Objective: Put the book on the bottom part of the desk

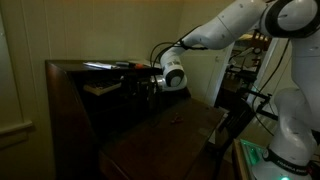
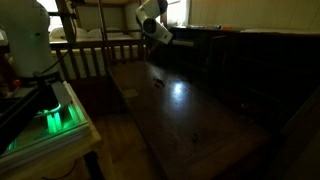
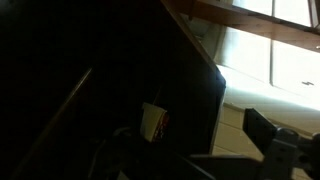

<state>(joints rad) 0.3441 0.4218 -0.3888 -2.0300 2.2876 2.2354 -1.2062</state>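
The book's pale end (image 3: 153, 122) is clear ahead of my open fingers. My gripper should go on reaching into the desk (image 1: 141, 87) until my fingers are on both sides of the book, before it closes.
The book (image 1: 101, 88) is a small pale shape lying inside the dark secretary desk, under its narrow top shelf. In the wrist view it shows as a pale patch (image 3: 152, 120) with something reddish beside it, deep in shadow. My gripper (image 1: 147, 83) reaches into the desk just beside the book, above the back of the writing board (image 1: 170, 125). It also shows in an exterior view (image 2: 152, 33). In the wrist view the dark fingers (image 3: 190, 140) stand apart with nothing between them. The broad board shows with a glare in an exterior view (image 2: 185, 105).
Flat dark-and-pale papers (image 1: 100, 67) lie on the desk's top shelf. Small dark bits (image 2: 160, 84) lie on the board. The desk's slanted side wall (image 1: 70, 110) is close by. A lit green box (image 2: 50, 120) and a railing (image 2: 100, 45) stand beside the desk.
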